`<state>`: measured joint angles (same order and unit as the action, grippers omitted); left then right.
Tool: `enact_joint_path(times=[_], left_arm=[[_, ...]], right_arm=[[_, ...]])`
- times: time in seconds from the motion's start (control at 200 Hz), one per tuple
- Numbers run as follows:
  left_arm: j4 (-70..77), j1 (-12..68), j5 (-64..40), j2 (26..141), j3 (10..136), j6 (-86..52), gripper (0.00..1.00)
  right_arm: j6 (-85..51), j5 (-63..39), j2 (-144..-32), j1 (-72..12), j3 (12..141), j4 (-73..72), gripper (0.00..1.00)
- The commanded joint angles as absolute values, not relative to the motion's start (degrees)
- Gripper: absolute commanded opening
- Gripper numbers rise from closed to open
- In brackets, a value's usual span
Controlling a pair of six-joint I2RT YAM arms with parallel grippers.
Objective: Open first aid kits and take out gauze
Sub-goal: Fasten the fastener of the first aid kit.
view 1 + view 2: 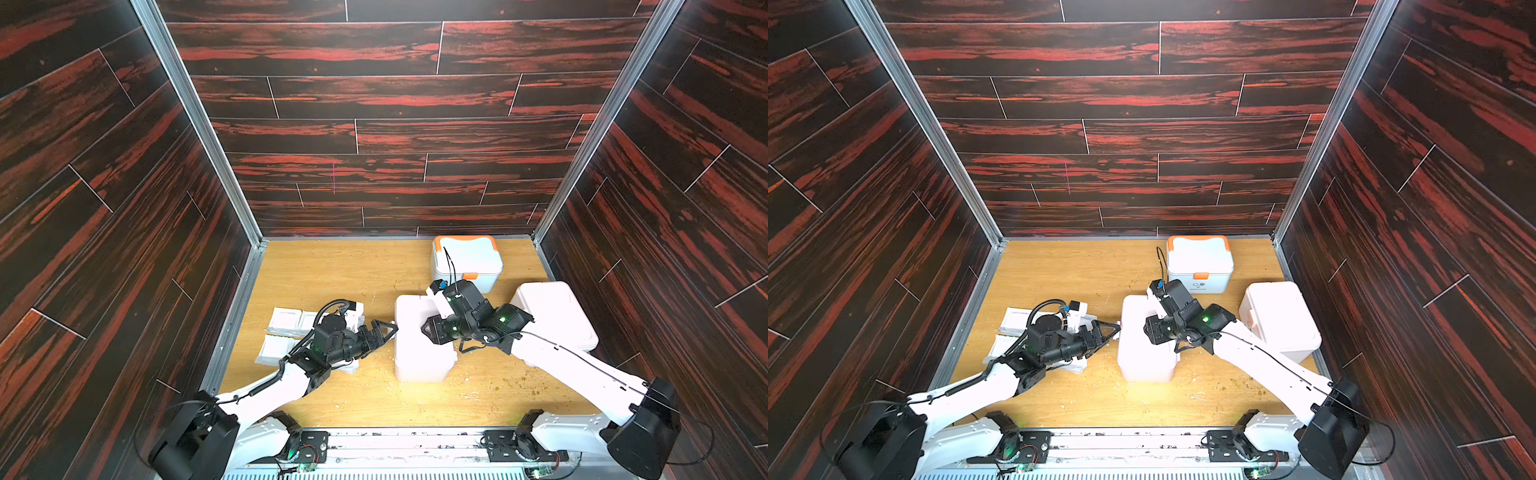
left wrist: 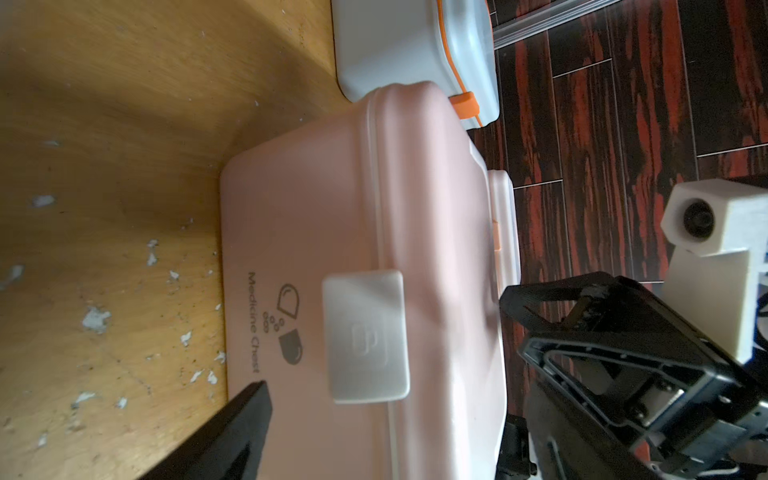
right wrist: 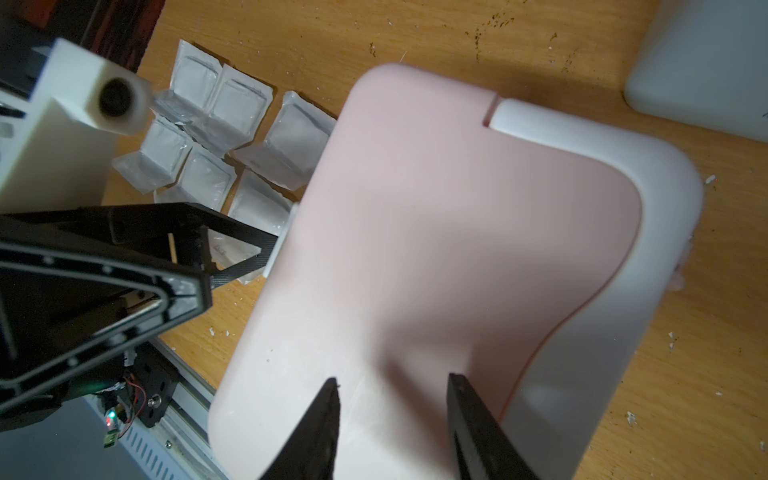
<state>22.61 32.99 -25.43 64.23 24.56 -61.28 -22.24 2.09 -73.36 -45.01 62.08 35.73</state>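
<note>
The shut middle kit (image 1: 417, 358) takes up the work space, so the robot's left gripper should leave the latch and help the right gripper push the kit behind the gauze packets.
Three first aid kits stand with lids down: a pinkish one (image 1: 415, 357) in the middle, a white one (image 1: 557, 316) to its right, and a blue-white one with orange trim (image 1: 465, 262) behind. Several gauze packets (image 1: 286, 324) lie on the table to the left, also seen in the right wrist view as gauze (image 3: 232, 120). My left gripper (image 1: 386, 329) is open, its fingers spread either side of the middle kit's white latch (image 2: 365, 336). My right gripper (image 3: 392, 399) hovers over that kit's lid (image 3: 457, 232), jaws apart with nothing between them.
Small crumbs and white flakes (image 1: 503, 386) litter the wooden tabletop (image 1: 332, 274). Dark wood-pattern walls close in the left, back and right sides. A metal rail (image 1: 415, 440) with the arm bases runs along the front edge.
</note>
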Motion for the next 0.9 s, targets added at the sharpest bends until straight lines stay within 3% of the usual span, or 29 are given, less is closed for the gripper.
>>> enact_joint_path(times=[0.0,0.225,0.411,0.896], left_arm=[[12.8,32.6,-22.9,59.9,28.7,-56.6,1.00],[-0.5,32.7,-21.6,59.0,36.1,-49.9,0.97],[-2.9,33.3,-22.9,63.2,40.6,-48.5,0.92],[-2.9,38.5,-21.5,71.7,46.3,-47.1,0.92]], right_arm=[[-22.8,1.4,-70.2,-45.3,62.4,34.3,0.52],[-24.6,7.3,-64.8,-45.2,60.6,34.7,0.64],[-26.1,8.2,-61.8,-43.8,56.7,34.9,0.64],[-27.3,1.6,-61.2,-40.7,49.4,31.8,0.58]])
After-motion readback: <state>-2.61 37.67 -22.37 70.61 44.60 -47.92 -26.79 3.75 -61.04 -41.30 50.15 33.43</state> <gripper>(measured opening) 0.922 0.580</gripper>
